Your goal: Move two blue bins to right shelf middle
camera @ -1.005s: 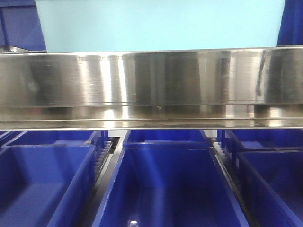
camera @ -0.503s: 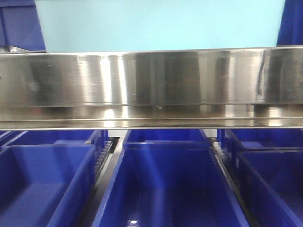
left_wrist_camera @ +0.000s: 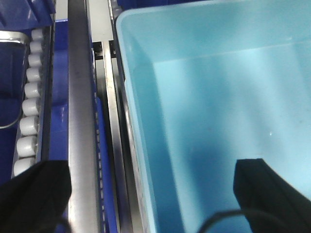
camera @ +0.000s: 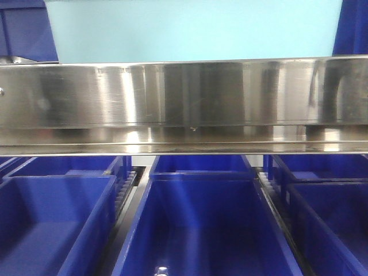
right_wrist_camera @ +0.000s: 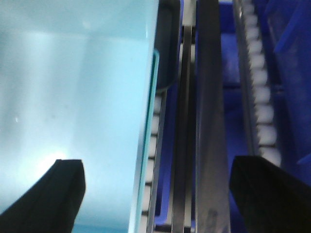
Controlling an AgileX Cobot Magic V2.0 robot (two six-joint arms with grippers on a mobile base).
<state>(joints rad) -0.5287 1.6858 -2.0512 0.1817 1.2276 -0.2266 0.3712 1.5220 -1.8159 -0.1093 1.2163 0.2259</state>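
Dark blue crates (camera: pixel 27 31) stick out past both ends of the light-blue bin (camera: pixel 195 31), so the robot should expect another one hidden behind the bin when it lifts the bin.
One pale light-blue bin (camera: pixel 190 29) sits on the shelf level above a steel front rail (camera: pixel 184 98); only its front wall shows here. In the left wrist view my left gripper (left_wrist_camera: pixel 153 199) is open wide and straddles the left wall of the bin (left_wrist_camera: pixel 218 97), one finger inside the tub and one outside over the shelf rail. My right gripper (right_wrist_camera: pixel 160 199) is open wide in the same way over the right wall of the bin (right_wrist_camera: pixel 73 73). Neither gripper's fingers touch the walls. The bin looks empty inside.
Dark blue crates (camera: pixel 201 224) fill the level below, with others at left (camera: pixel 52 224) and right (camera: pixel 333 218). Steel shelf rails (left_wrist_camera: pixel 80 121) (right_wrist_camera: pixel 209 97) and white roller tracks (left_wrist_camera: pixel 29 107) (right_wrist_camera: pixel 260 107) run beside the bin. Dark blue crates flank it.
In the front view the pale bin's side edges have drawn in slightly, so it looks a little narrower. Rail and lower crates are unchanged.
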